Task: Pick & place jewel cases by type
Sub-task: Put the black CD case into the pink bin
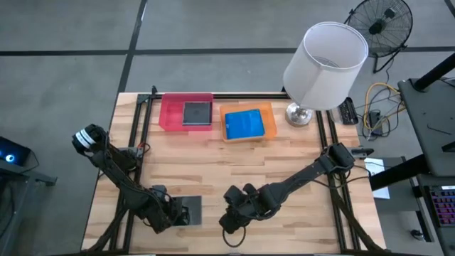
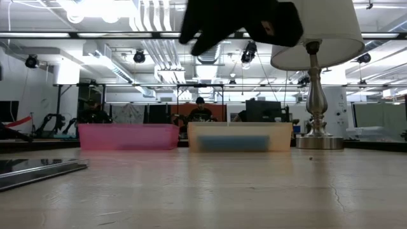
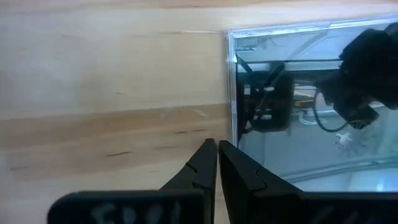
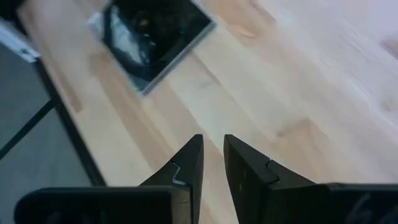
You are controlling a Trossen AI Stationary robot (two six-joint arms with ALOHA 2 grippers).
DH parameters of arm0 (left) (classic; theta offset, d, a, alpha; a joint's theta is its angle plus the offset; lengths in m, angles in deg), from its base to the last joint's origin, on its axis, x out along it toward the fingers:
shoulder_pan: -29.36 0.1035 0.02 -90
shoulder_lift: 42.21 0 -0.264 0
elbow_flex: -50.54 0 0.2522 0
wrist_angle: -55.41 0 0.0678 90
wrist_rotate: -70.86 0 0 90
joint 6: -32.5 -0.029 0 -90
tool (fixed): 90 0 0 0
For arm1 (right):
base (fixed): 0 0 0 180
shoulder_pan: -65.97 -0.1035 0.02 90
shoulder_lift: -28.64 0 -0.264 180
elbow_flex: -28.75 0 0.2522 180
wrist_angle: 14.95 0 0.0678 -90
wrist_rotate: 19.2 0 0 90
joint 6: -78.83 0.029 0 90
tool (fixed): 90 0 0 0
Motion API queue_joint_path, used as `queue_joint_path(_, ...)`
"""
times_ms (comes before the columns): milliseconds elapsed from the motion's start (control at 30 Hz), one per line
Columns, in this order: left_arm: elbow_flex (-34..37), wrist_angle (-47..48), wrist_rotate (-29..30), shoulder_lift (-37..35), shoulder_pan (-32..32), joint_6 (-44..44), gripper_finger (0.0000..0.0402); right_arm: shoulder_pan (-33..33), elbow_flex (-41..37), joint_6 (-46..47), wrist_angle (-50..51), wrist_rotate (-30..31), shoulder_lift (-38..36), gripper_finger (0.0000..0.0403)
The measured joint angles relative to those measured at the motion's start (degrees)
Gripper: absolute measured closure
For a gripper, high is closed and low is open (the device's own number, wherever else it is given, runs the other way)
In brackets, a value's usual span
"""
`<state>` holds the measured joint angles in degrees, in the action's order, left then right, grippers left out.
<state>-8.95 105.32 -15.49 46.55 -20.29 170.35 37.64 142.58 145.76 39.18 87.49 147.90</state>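
Observation:
My right gripper is away from the dark case (image 1: 190,211), which lies flat near the table's front edge. My left gripper should first push the dark case toward the table's middle (image 1: 213,194).
A dark glossy square jewel case (image 1: 188,209) lies flat on the table near its front edge, left of centre; it also shows in the left wrist view (image 3: 298,106), the right wrist view (image 4: 152,37) and the low view (image 2: 38,168). My left gripper (image 3: 216,149) is shut and points down just beside that case's edge (image 3: 231,124). My right gripper (image 4: 212,142) hovers over bare wood to the case's right (image 1: 231,217), its fingers a narrow gap apart with nothing between them. Another dark case (image 1: 197,114) lies in the pink tray (image 1: 169,112). A blue case (image 1: 244,124) lies in the orange tray (image 1: 264,109). My left gripper's shut fingertips (image 3: 225,149) stand right beside the dark case's side edge (image 3: 232,140), coming from above. I cannot tell whether they touch the edge or the table. The case lies flat on the wood.
A lamp with a white shade (image 1: 325,64) and a metal foot (image 1: 299,114) stands at the far right, beside the orange tray. Bare wood lies between the trays and my grippers. A black frame rail (image 1: 135,135) runs along the table's left side.

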Motion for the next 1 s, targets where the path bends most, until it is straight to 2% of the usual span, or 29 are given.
queue_joint_path(100, 0.0, -2.16, 1.71, 0.1, 1.3, -0.11, 0.0402, 0.0, 0.0, 3.85, 2.68, 0.0, 0.0, 0.0344)
queue_joint_path(267, 0.0, -5.35, 8.8, 0.25, 4.34, -0.57, 0.0401, -0.02, 0.0, 8.11, 5.44, 0.86, -0.02, 0.0337)
queue_joint_path(467, -0.02, -8.27, 10.85, 0.71, 7.34, -2.98, 0.0401, -0.51, -0.02, 15.6, 12.69, 2.55, -0.04, 0.0319)
queue_joint_path(700, -0.26, -6.6, 4.38, 1.52, 6.87, -6.28, 0.0401, -2.73, -0.02, 16.36, 13.87, 3.25, -0.07, 0.0313)
queue_joint_path(1000, -1.58, -9.3, 2.34, 1.76, 6.1, -6.2, 0.0401, -3.37, -0.02, 15.83, 13.88, 3.52, -0.15, 0.0321)
